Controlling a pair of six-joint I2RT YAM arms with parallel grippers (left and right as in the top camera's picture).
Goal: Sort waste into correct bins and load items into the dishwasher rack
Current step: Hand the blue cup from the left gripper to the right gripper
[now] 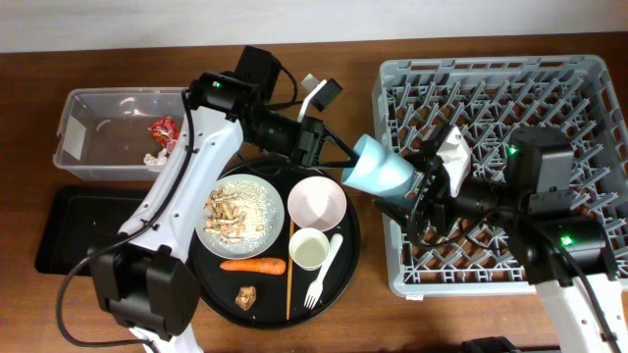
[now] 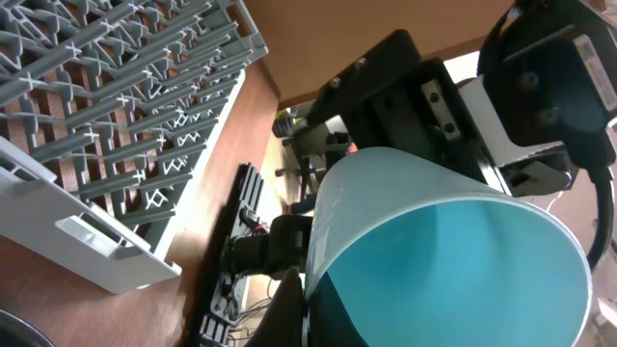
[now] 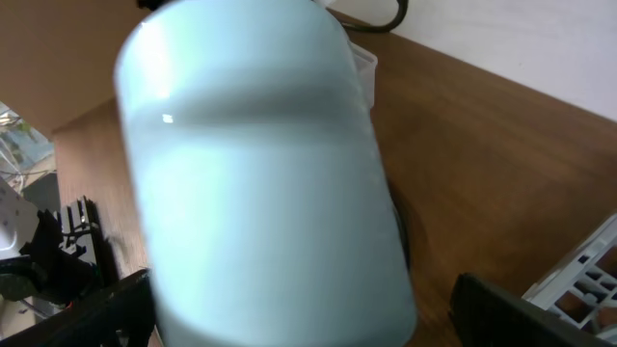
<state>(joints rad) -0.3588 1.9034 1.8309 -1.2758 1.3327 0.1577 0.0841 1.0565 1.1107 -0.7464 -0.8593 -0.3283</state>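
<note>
Next, I grab the cup by its base (image 1: 404, 182) with my right gripper, because my left gripper is holding the light-blue cup's rim (image 1: 357, 161) and that rim should face down in the rack.
The light-blue cup (image 1: 381, 169) hangs in the air between the round black tray and the grey dishwasher rack (image 1: 579, 78). My left gripper (image 1: 343, 162) is shut on its rim, seen in the left wrist view (image 2: 308, 289) beside the cup's blue inside (image 2: 443, 251). My right gripper (image 1: 422, 196) is open, with a finger on either side of the cup's base (image 3: 260, 173). On the tray lie a white plate (image 1: 263, 196) with peanut scraps (image 1: 226, 211), a carrot (image 1: 252, 265), a brown chunk (image 1: 245, 295), a pale pink bowl (image 1: 317, 203), a white cup (image 1: 309, 248), a fork (image 1: 322, 275) and a chopstick (image 1: 289, 270).
The clear tub (image 1: 74, 137) at the back left holds the red wrapper (image 1: 163, 127) and pale scraps. The flat black tray (image 1: 59, 226) lies in front of it. The round black tray (image 1: 343, 265) sits mid-table, close to the rack's left wall.
</note>
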